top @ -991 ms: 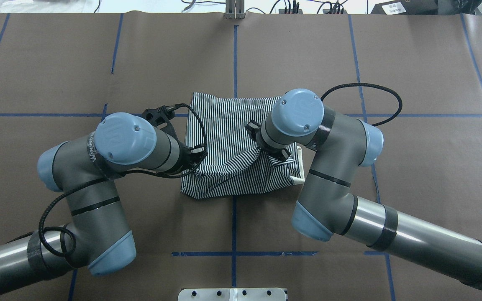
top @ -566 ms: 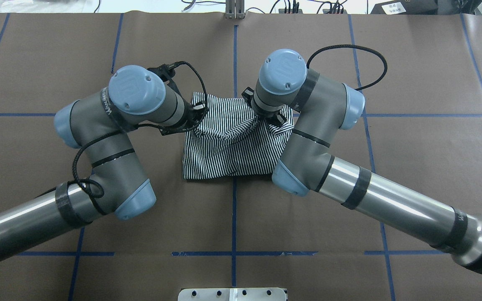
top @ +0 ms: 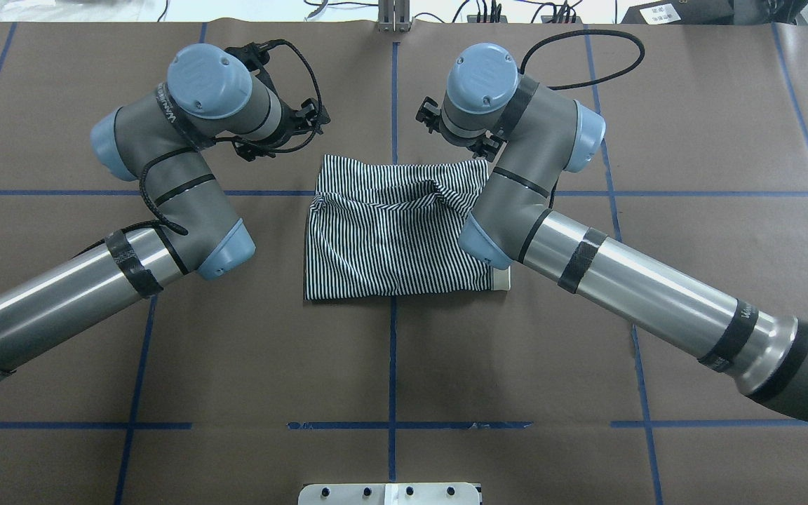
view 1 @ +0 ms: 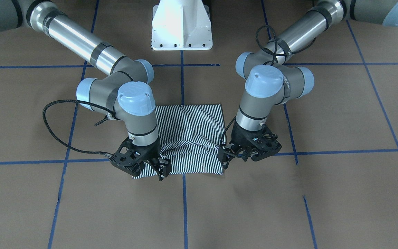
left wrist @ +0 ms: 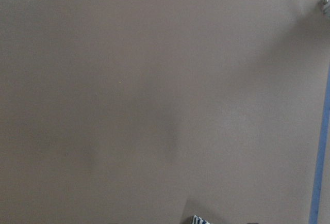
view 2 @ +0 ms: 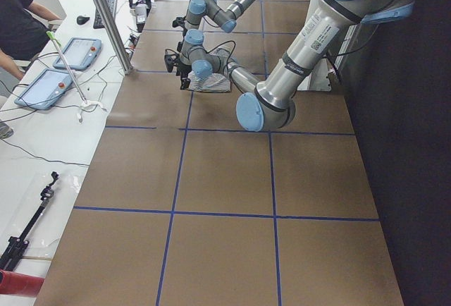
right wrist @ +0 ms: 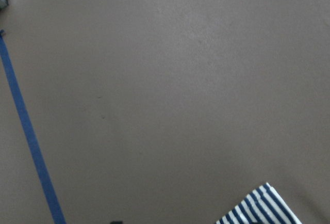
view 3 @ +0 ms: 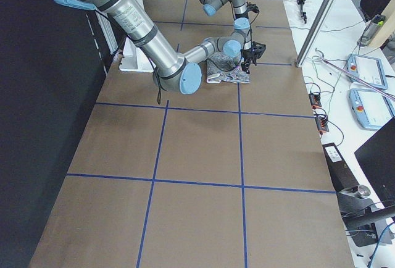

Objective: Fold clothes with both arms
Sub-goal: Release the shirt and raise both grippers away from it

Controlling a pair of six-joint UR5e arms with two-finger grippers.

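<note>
My gripper will make the whole striped polo shirt (view 1: pixel 193 126) slide along, rumpled fold and all, when it pulls the shirt's corner. The shirt has its folded layers (view 1: pixel 196 162) lying loose on the paper.
The striped polo shirt (top: pixel 390 238) lies folded in a rough rectangle at the table's centre, with a rumpled ridge along its far edge; it also shows in the front view (view 1: pixel 192 124). A cream bit of the shirt (top: pixel 502 278) peeks out at its near right corner. My left gripper (top: pixel 314 128) hovers just past the shirt's far left corner, open and empty; it also shows in the front view (view 1: pixel 224 157). My right gripper (top: pixel 454 144) hovers at the far right corner, open and empty, over the shirt's edge in the front view (view 1: pixel 162 170). Each wrist view shows only a shirt corner (right wrist: pixel 260 208).
Brown paper with blue tape lines (top: pixel 393 91) covers the table. The white pedestal base (view 1: pixel 181 27) stands at the robot's side. A metal post (top: pixel 393 14) stands at the far edge. A side bench holds tablets (view 2: pixel 49 80), with a person (view 2: pixel 17 24) beside it.
Both grippers carried the shirt's near edge over to the far edge, let it go and moved on past the far edge. The shirt now lies folded in half.
</note>
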